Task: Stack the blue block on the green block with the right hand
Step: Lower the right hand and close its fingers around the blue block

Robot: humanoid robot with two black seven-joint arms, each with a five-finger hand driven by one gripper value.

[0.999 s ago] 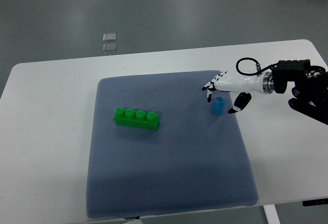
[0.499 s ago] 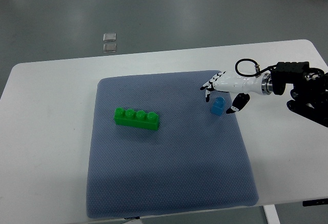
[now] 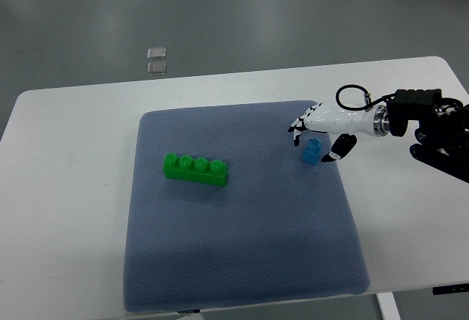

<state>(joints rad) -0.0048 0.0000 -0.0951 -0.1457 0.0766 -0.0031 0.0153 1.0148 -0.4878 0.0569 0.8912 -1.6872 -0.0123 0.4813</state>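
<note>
The blue block [image 3: 312, 152] is about as wide as the green block's stud spacing [image 3: 201, 165], so it should cover a lone stud and stay upright when I stack it.
A small blue block [image 3: 312, 151] stands on the right part of the blue-grey mat [image 3: 242, 261]. My right hand [image 3: 314, 143] hovers over it, white with black fingertips [image 3: 296, 133] spread on the block's far side and the thumb on its right; the fingers hold nothing. A long green block [image 3: 195, 170] with four studs lies on the mat's left-centre, well apart from the hand. The left arm does not show.
The mat lies on a white table [image 3: 66, 188] whose front edge runs along the bottom of the picture. Two small clear squares [image 3: 156, 60] sit on the grey floor beyond the table. The black forearm [image 3: 432, 126] comes in from the right.
The right hand has crept slightly to the left over the blue block. Both blocks stay where they were.
</note>
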